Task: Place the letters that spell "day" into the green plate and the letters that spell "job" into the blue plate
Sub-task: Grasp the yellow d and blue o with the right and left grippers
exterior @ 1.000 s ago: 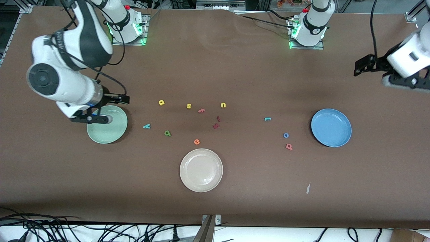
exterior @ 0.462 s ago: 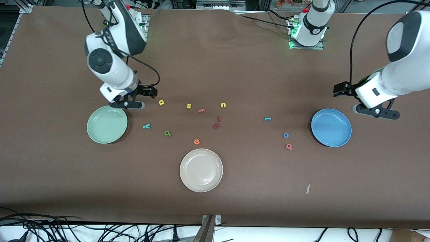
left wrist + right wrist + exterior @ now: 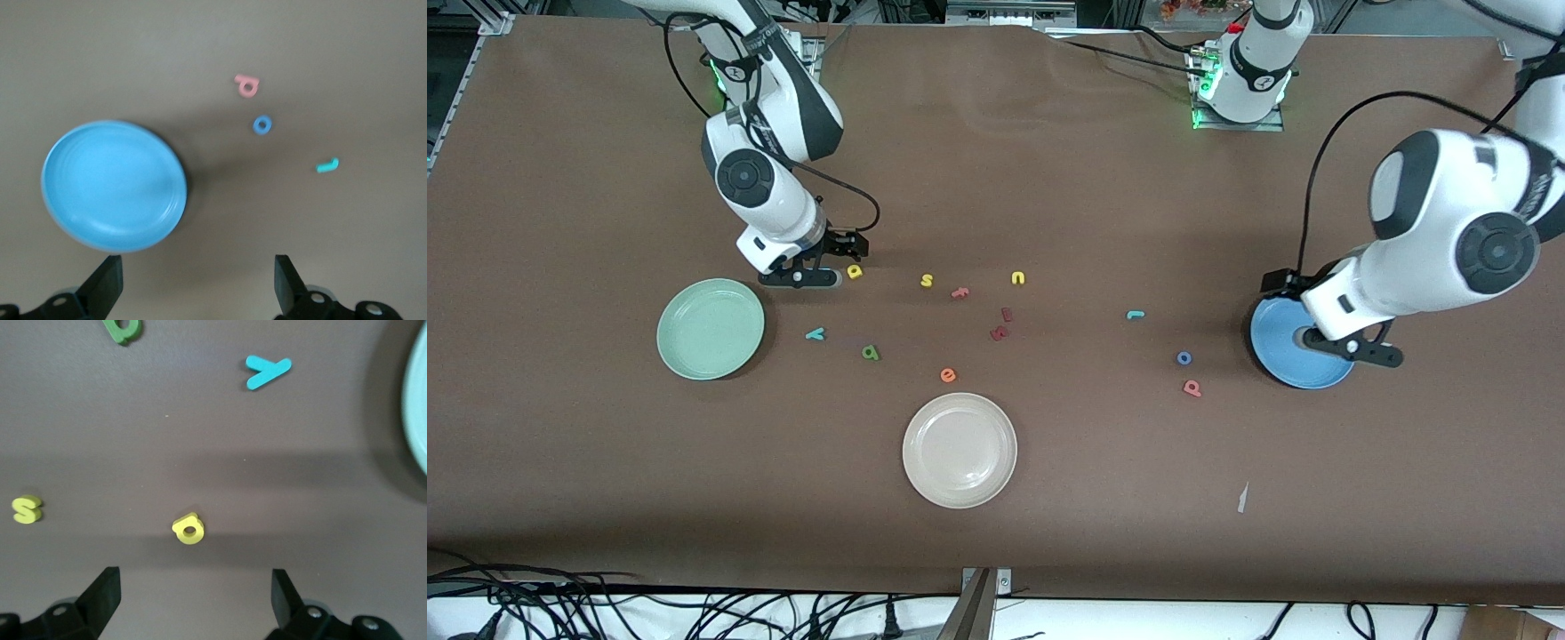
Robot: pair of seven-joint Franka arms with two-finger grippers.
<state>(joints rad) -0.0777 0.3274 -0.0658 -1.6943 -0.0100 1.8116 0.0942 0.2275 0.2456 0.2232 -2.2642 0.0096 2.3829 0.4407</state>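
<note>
The yellow "d" point(image 3: 854, 271) is free and centred in front of my right gripper's open fingers, so I should keep moving down toward it until the fingers are on either side of its ring, and then close them.
My right gripper point(image 3: 800, 277) hangs open just beside the yellow "d" point(image 3: 855, 271), which shows ahead of its fingers point(image 3: 189, 528). The teal "y" point(image 3: 815, 334) and green "a" point(image 3: 871, 353) lie nearer the front camera, beside the green plate point(image 3: 711, 329). My left gripper point(image 3: 1352, 348) is open over the blue plate point(image 3: 1280, 356). In the left wrist view point(image 3: 198, 287) the plate point(image 3: 113, 185) has nothing in it. The teal "j" point(image 3: 1135, 314), blue "o" point(image 3: 1184, 358) and pink "b" point(image 3: 1192, 388) lie on the table beside that plate.
A cream plate point(image 3: 959, 450) sits near the front edge. A yellow "s" point(image 3: 927, 281), a yellow "u" point(image 3: 1018, 278), an orange "e" point(image 3: 948, 375) and dark red letters point(image 3: 1000, 332) are scattered mid-table. A paper scrap point(image 3: 1242, 498) lies toward the left arm's end.
My right arm swung from over the green plate to beside the "d". My left arm came in from the table's end and now hangs over the blue plate.
</note>
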